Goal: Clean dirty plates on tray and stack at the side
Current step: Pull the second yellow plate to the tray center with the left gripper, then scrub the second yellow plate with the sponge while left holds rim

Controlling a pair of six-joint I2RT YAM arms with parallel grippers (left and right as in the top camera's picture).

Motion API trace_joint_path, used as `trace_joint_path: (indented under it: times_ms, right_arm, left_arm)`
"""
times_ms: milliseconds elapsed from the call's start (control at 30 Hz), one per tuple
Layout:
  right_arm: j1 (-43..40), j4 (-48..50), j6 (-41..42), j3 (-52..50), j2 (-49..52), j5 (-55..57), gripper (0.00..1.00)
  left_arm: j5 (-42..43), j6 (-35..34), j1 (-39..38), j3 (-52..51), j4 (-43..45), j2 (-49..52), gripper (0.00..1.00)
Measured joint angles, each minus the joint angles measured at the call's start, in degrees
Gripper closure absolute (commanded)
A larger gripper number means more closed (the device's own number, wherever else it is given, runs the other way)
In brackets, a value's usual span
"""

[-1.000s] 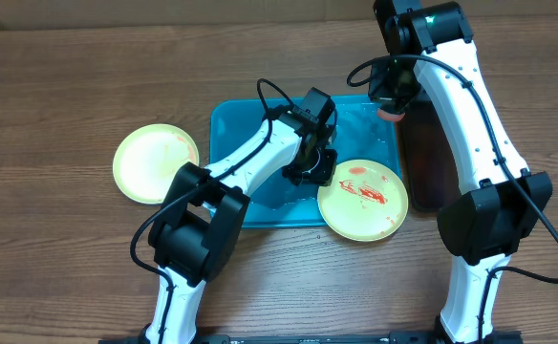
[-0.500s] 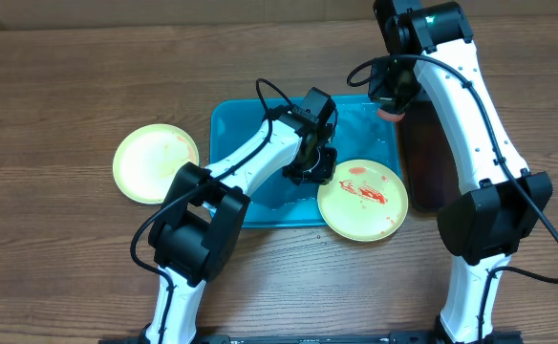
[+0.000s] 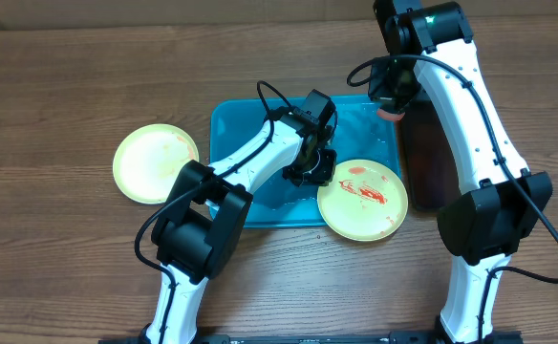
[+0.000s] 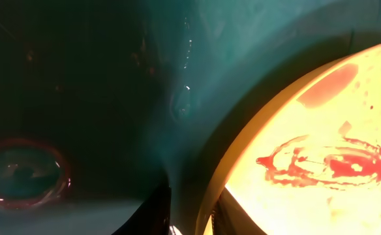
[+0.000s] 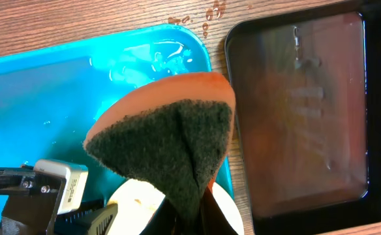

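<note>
I should pull the sauce-smeared plate to the tray's middle (image 3: 284,195) with my left gripper and grab the plate's rim again before I scrub, because the plate hangs over the turquoise tray's front edge.
A pale yellow-green plate (image 3: 362,199) smeared with red sauce lies over the front right corner of the turquoise tray (image 3: 241,143). My left gripper (image 3: 310,172) is shut on its left rim. In the left wrist view the plate's edge (image 4: 243,150) runs between the dark fingers (image 4: 156,212) of that gripper (image 4: 194,215). A second yellow-green plate (image 3: 155,163) rests on the table left of the tray. Above the tray's far right corner, my right gripper (image 3: 391,105) is shut on an orange sponge with a dark green scouring face (image 5: 171,130), held off the tray (image 5: 47,85).
A glossy black tray (image 3: 432,162) stands just right of the turquoise one, filling the right half of the right wrist view (image 5: 301,111). The turquoise tray's floor is wet. Water drops (image 5: 203,19) lie on the wooden table by its far corner.
</note>
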Motion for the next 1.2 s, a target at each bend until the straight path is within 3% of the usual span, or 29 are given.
trace_joint_path:
  times_ms: [100, 233, 567, 767, 1000, 1200]
  right_arm:
    - [0.0, 0.2, 0.0, 0.0, 0.0, 0.0, 0.95]
    - [0.0, 0.2, 0.0, 0.0, 0.0, 0.0, 0.95]
    - [0.0, 0.2, 0.0, 0.0, 0.0, -0.3, 0.95]
    - [0.0, 1.7, 0.0, 0.0, 0.0, -3.0, 0.95]
    - [0.1, 5.2, 0.0, 0.0, 0.1, -9.8, 0.96]
    - [1.2, 5.8, 0.0, 0.0, 2.3, -13.8, 0.96]
  left_arm:
    - [0.0, 0.0, 0.0, 0.0, 0.0, 0.0, 0.81]
    - [0.0, -0.5, 0.0, 0.0, 0.3, 0.0, 0.96]
    - [1.3, -0.3, 1.0, 0.2, 0.4, 0.0, 0.96]
    - [1.0, 0.3, 5.3, 2.1, -2.8, 0.0, 0.96]
    - [-0.8, 7.9, 13.3, 4.5, -5.5, 0.0, 0.96]
    - [-1.1, 13.5, 14.7, 4.5, -7.9, 0.0, 0.96]
